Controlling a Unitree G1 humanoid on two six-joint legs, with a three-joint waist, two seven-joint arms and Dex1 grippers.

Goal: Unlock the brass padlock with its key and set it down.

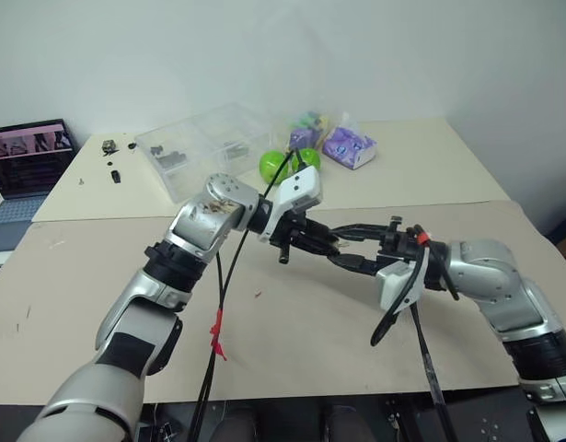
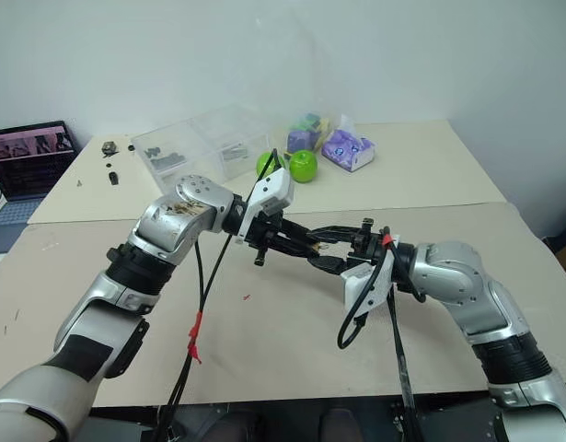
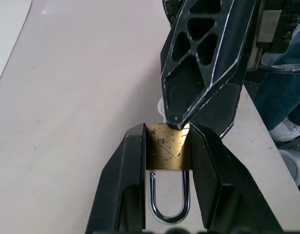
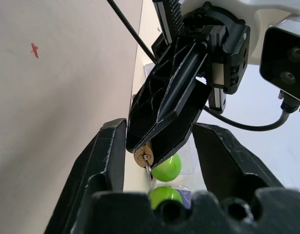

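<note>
The padlock's shackle (image 3: 170,219) points back between my left gripper's fingers. My right gripper should grab the padlock's keyhole end (image 4: 143,157) first, before my left gripper takes the shackle.
The brass padlock (image 3: 167,149) sits clamped between the fingers of my left gripper (image 3: 167,127), its silver shackle pointing back toward that wrist. Both grippers meet above the middle of the table. My left gripper (image 1: 333,241) reaches in from the left and my right gripper (image 1: 338,247) from the right. In the right wrist view my right gripper (image 4: 159,126) is open, its fingers standing either side of the left gripper's tips. The padlock's keyhole end (image 4: 143,157) faces it, with a silvery key sticking out there. Neither right finger (image 3: 203,63) touches the padlock.
At the back of the table stand a clear plastic box (image 1: 204,143), two green balls (image 1: 275,164) and a purple tissue pack (image 1: 349,147). A laptop (image 1: 29,157) sits far left. A tiny red scrap (image 1: 258,295) lies on the tabletop. Black cables with red tape (image 1: 216,333) hang from the left arm.
</note>
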